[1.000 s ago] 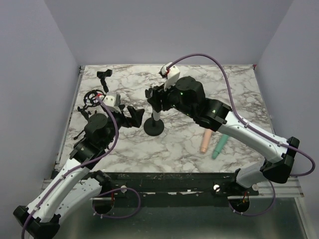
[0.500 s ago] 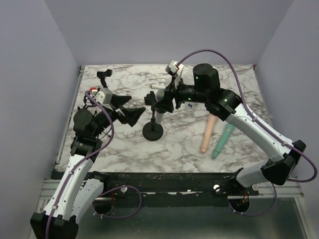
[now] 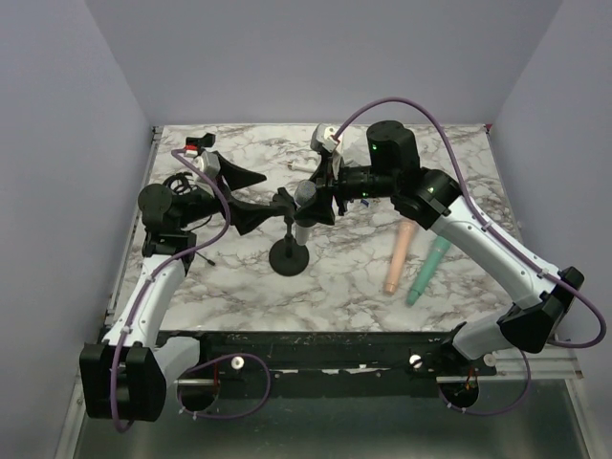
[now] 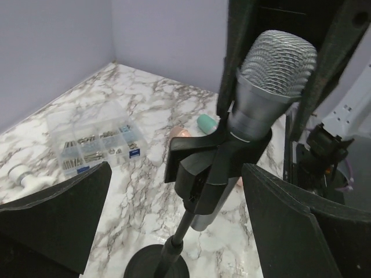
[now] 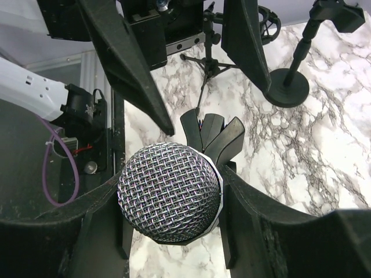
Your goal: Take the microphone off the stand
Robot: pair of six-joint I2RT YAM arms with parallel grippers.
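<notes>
The clip's jaws [image 4: 240, 142] fit closely around the microphone's body. Next, my left gripper squeezes the clip's rear levers [image 4: 195, 177] together before my right gripper lifts the microphone out.
The microphone [image 3: 303, 199], silver mesh head on a grey body, sits tilted in the black clip of its stand [image 3: 289, 258] at the table's middle. My right gripper [image 3: 311, 194] is shut on the mesh head [image 5: 170, 191], one finger [image 5: 261, 220] pressed against each side. My left gripper [image 3: 251, 199] is open just left of the stand. In the left wrist view its fingers [image 4: 52, 211] flank the stand pole [image 4: 179, 231] without touching it. That view shows the microphone [image 4: 261, 98] still seated in the clip [image 4: 206, 159].
A pink tube [image 3: 395, 258] and a teal tube [image 3: 427, 271] lie right of the stand. A second small stand [image 3: 199, 145] and a shock mount [image 3: 177, 186] sit at the back left. A clear parts box [image 4: 98, 142] lies behind the stand.
My right gripper has shifted a little, still closed round the microphone head. My left arm has swung up and back, its open gripper now level with the stand pole. The stand base slid slightly nearer.
</notes>
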